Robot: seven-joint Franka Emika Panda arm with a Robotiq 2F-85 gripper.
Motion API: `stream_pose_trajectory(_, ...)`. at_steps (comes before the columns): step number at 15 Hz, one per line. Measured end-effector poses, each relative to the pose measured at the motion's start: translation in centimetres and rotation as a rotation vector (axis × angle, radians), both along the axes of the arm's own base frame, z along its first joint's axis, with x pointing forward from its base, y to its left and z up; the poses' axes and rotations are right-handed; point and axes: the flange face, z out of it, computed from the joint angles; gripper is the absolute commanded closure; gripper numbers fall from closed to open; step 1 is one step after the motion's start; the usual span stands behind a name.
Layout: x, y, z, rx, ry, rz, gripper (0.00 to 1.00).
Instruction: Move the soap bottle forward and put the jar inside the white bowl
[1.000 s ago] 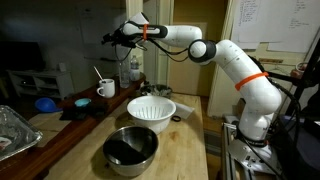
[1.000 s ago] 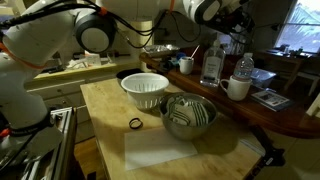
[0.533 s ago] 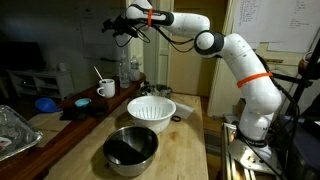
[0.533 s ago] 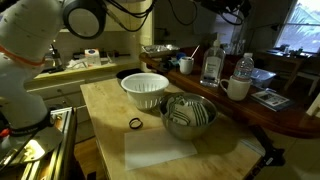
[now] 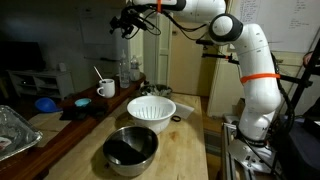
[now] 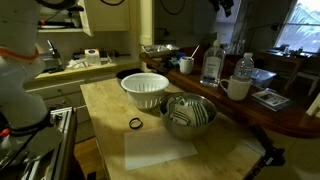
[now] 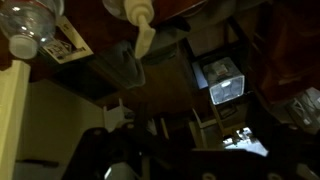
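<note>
The pump head (image 7: 142, 22) has my open fingers pointing past it and my gripper hanging too high, so next I come back, go lower and line up with the soap bottle (image 6: 212, 66).
The soap bottle (image 6: 212, 63), clear with a white pump head, stands on the dark counter; it also shows in an exterior view (image 5: 125, 70), and its pump head shows in the wrist view (image 7: 140, 30). A clear water bottle (image 6: 186, 66) stands next to it. The white bowl (image 6: 146, 89) (image 5: 151, 108), ribbed, sits empty on the wooden table. My gripper (image 5: 122, 24) hangs high above the bottles, well clear of them. Its fingers look spread and empty; they are dark in the wrist view (image 7: 180, 150).
A steel bowl (image 6: 188, 116) (image 5: 130, 147) sits by the white bowl. A white mug (image 6: 238, 88) (image 5: 105, 88) and a water bottle (image 6: 244, 70) stand near the soap bottle. A black ring (image 6: 135, 123) lies on the table. A foil tray (image 5: 12, 130) sits at the counter edge.
My arm has risen steadily, carrying the gripper up and away from the bottles. Nothing on the counter or table has moved.
</note>
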Motion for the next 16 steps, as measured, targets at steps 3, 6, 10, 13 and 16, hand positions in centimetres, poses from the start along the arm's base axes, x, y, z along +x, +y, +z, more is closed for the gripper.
stream_pose_trajectory(3, -2.5, -0.1, -0.5, -0.09, 0.089, -0.062, 0.0)
stream_pose_trajectory(6, -4.5, 0.8, -2.5, -0.159, 0.223, -0.096, 0.0)
stream_pose_trajectory(10, -6.1, 2.7, -6.9, -0.201, 0.448, -0.121, 0.0)
stream_pose_trajectory(13, -6.3, 2.8, -8.4, -0.223, 0.509, -0.164, 0.0)
stream_pose_trajectory(16, -5.6, 3.4, -8.7, -0.26, 0.475, -0.213, 0.0)
